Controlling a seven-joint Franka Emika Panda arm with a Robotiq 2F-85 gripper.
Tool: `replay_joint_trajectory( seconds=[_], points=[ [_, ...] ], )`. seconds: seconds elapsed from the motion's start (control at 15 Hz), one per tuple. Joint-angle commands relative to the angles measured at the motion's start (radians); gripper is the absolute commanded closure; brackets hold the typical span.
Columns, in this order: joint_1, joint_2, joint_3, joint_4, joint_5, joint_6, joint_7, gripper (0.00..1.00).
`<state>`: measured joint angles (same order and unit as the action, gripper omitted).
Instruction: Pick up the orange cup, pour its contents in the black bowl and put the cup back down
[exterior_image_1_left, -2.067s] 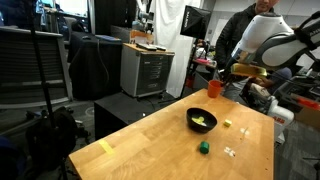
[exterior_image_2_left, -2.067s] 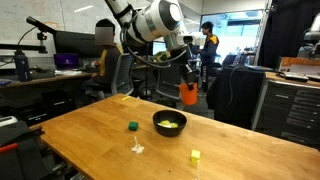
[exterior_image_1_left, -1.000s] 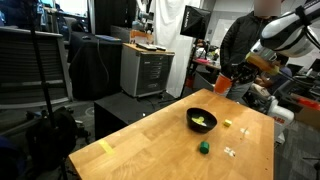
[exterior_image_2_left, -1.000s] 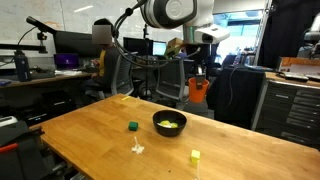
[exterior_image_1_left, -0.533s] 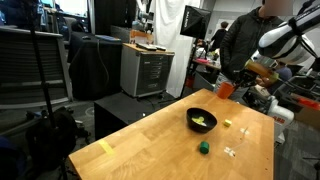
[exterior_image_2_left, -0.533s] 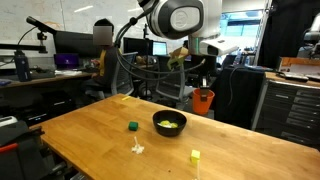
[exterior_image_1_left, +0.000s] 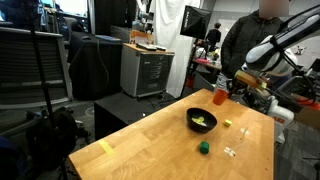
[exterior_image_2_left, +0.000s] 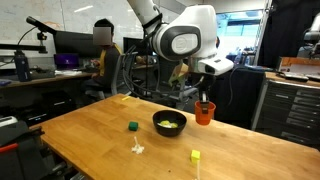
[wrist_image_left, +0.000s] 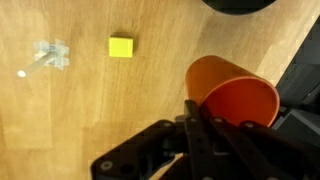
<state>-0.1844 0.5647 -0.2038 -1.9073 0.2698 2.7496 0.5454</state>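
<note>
My gripper carries on lowering the empty orange cup (exterior_image_2_left: 204, 113), which hangs upright over clear wood (exterior_image_2_left: 205, 141) beside the black bowl, until the cup's bottom rests there, and then lets go.
The orange cup (exterior_image_1_left: 220, 98) hangs in my gripper above the table's far edge, just beyond the black bowl (exterior_image_1_left: 192, 114); both also show in an exterior view, cup (exterior_image_2_left: 204, 113) and bowl (exterior_image_2_left: 156, 121). My gripper (exterior_image_1_left: 222, 88) (exterior_image_2_left: 204, 101) reaches down from above and is shut on the cup's rim. The cup does not touch the table. In the wrist view the cup (wrist_image_left: 235, 95) looks empty, with my fingers (wrist_image_left: 195, 108) clamped on its rim. The yellowish-green contents (exterior_image_1_left: 203, 121) (exterior_image_2_left: 169, 124) lie in the bowl, whose edge shows in the wrist view (wrist_image_left: 240, 4).
A small green object (exterior_image_1_left: 203, 147) (exterior_image_2_left: 132, 126), a yellow block (exterior_image_2_left: 195, 156) (wrist_image_left: 121, 47) and a clear white piece (exterior_image_2_left: 137, 148) (wrist_image_left: 48, 55) lie on the wooden table (exterior_image_1_left: 150, 150). People, chairs and a cabinet (exterior_image_1_left: 147, 70) stand beyond the table's edges.
My gripper has lowered the orange cup from above the table's far edge down to a lower point in the air beside the bowl. The cup stays roughly upright. The contents stay in the bowl.
</note>
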Motion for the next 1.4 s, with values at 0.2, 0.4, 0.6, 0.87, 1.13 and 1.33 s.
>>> replay_joint_trajectory(
  seconds=[0.2,0.4,0.6,0.87,1.13,1.33],
  points=[
    [0.073,0.116,-0.038,0.075,-0.007,0.087,0.031,0.99],
    [0.085,0.169,-0.045,0.109,-0.005,0.092,0.032,0.99],
    [0.08,0.218,-0.048,0.145,0.001,0.083,0.03,0.99],
    [0.076,0.275,-0.063,0.193,0.0,0.073,0.032,0.99],
    [0.075,0.308,-0.071,0.224,0.0,0.069,0.029,0.99],
    [0.072,0.312,-0.068,0.24,0.002,0.065,0.023,0.94]
  ],
)
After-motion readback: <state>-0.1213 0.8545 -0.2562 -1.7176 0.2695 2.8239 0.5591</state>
